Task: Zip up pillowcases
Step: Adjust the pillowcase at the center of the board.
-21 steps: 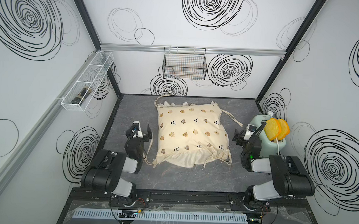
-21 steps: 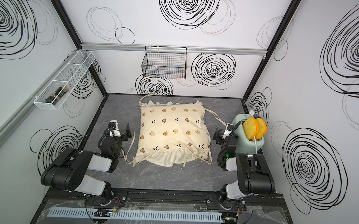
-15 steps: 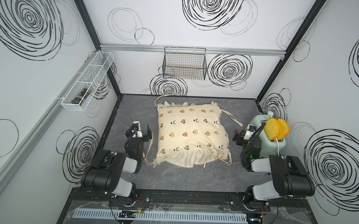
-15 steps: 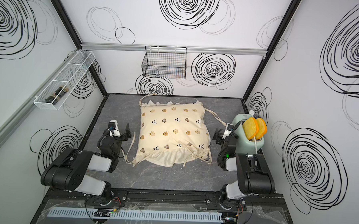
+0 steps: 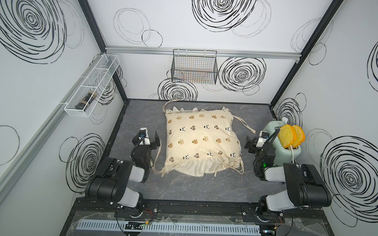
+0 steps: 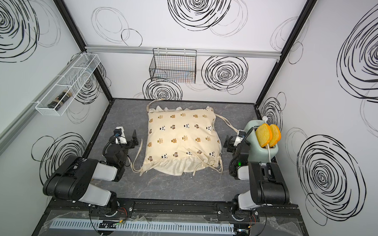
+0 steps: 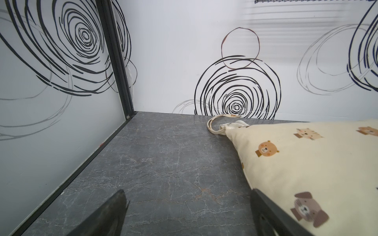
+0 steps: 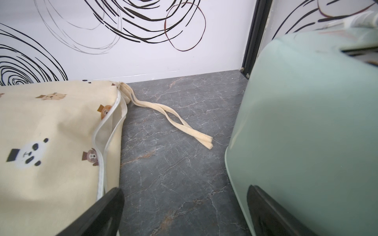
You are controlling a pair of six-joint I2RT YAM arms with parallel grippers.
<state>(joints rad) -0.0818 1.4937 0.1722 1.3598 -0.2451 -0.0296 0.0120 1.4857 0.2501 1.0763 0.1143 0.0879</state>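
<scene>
My grippers should turn the cushion cover (image 5: pixel 201 135) so the zipper comes toward the arms before zipping, as the open zipper (image 8: pixel 101 161) faces the toaster, far from my left gripper.
The pillowcases task shows one cream cushion cover (image 5: pixel 202 143) (image 6: pixel 182 140) printed with bears and pandas, lying flat mid-table with its ruffled edge toward the arms. In the right wrist view its white zipper (image 8: pixel 106 130) runs along the side facing my right gripper, and the two tapes gape apart. My left gripper (image 5: pixel 146 137) (image 6: pixel 126 137) (image 7: pixel 188 193) stands open just left of the cover (image 7: pixel 306 163), holding nothing. My right gripper (image 5: pixel 258 141) (image 6: pixel 236 142) (image 8: pixel 185 190) stands open between the cover (image 8: pixel 51 143) and a toaster, with only bare table between its fingers.
A mint-green toaster (image 5: pixel 291 152) (image 6: pixel 256 152) (image 8: pixel 306 122) with two yellow toast slices (image 5: pixel 291 136) stands close beside my right gripper. Long cream ties (image 8: pixel 173 120) (image 5: pixel 158 156) trail on the grey table. A black wire basket (image 5: pixel 194 68) and a white wire rack (image 5: pixel 93 85) hang on the walls.
</scene>
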